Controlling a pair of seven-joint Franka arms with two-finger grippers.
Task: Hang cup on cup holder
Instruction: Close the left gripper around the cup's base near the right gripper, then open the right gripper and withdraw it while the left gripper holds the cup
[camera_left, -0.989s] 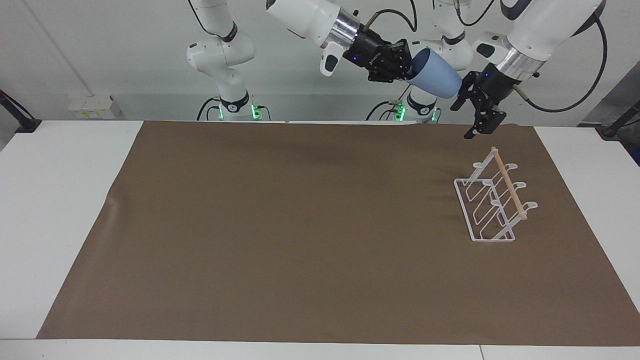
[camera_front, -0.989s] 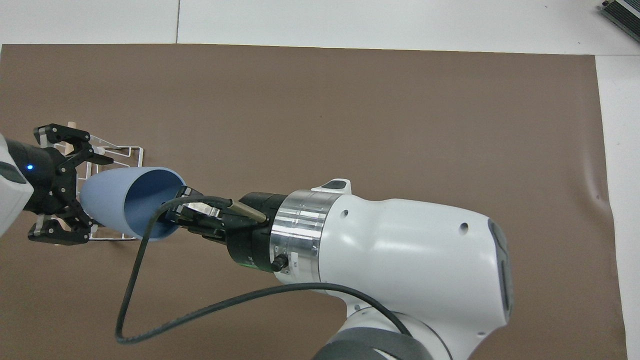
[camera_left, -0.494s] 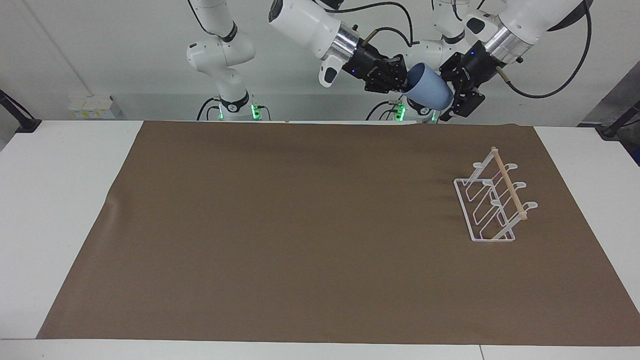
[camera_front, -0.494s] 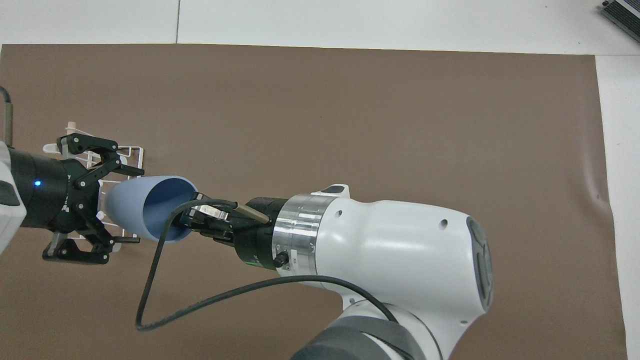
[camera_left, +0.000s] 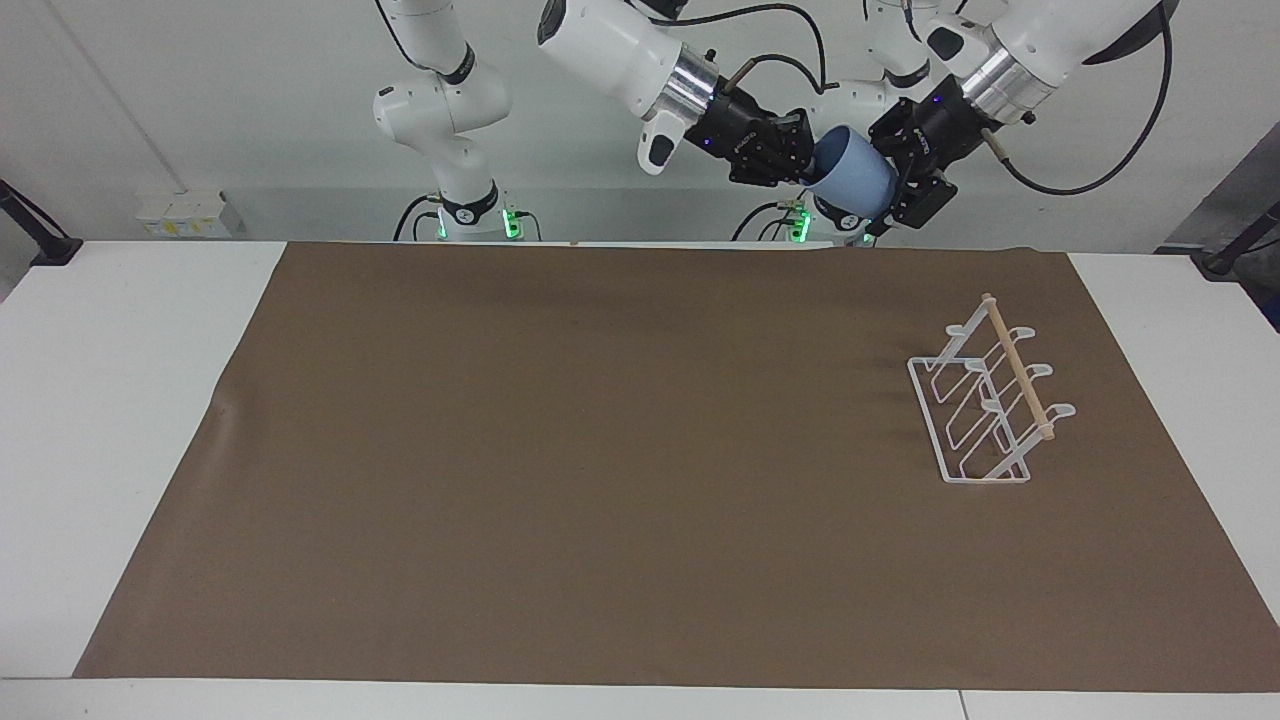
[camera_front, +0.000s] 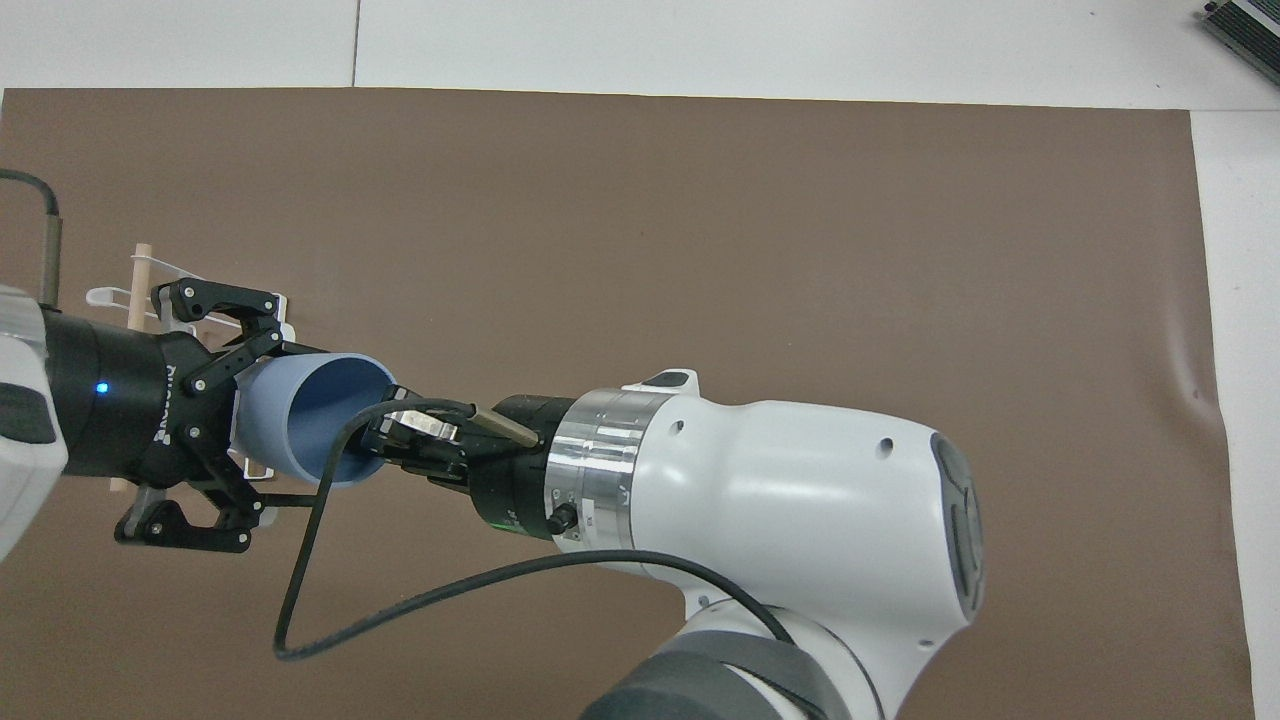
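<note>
My left gripper should take the cup's closed end (camera_front: 262, 414) before my right gripper opens and pulls back, because my right gripper pinches the light-blue cup's rim (camera_front: 381, 382) and blocks the cup's opening.
The light-blue cup (camera_left: 852, 180) is held on its side in the air by my right gripper (camera_left: 808, 160), which is shut on its rim, one finger inside the mouth; in the overhead view the cup (camera_front: 300, 410) opens toward the right gripper (camera_front: 385, 428). My left gripper (camera_left: 892, 197) is open, its fingers on either side of the cup's closed end; it also shows in the overhead view (camera_front: 272, 420). The white wire cup holder (camera_left: 985, 400) with its wooden dowel stands on the mat toward the left arm's end, partly hidden under the left gripper in the overhead view (camera_front: 145, 275).
A brown mat (camera_left: 600, 450) covers most of the white table (camera_left: 120, 400). Both arms meet high over the edge of the mat nearest the robots. The right arm's black cable (camera_front: 400, 610) hangs in a loop below its wrist.
My left gripper has risen from above the cup holder and moved onto the cup's closed end, still open. The right gripper with the cup has shifted only slightly.
</note>
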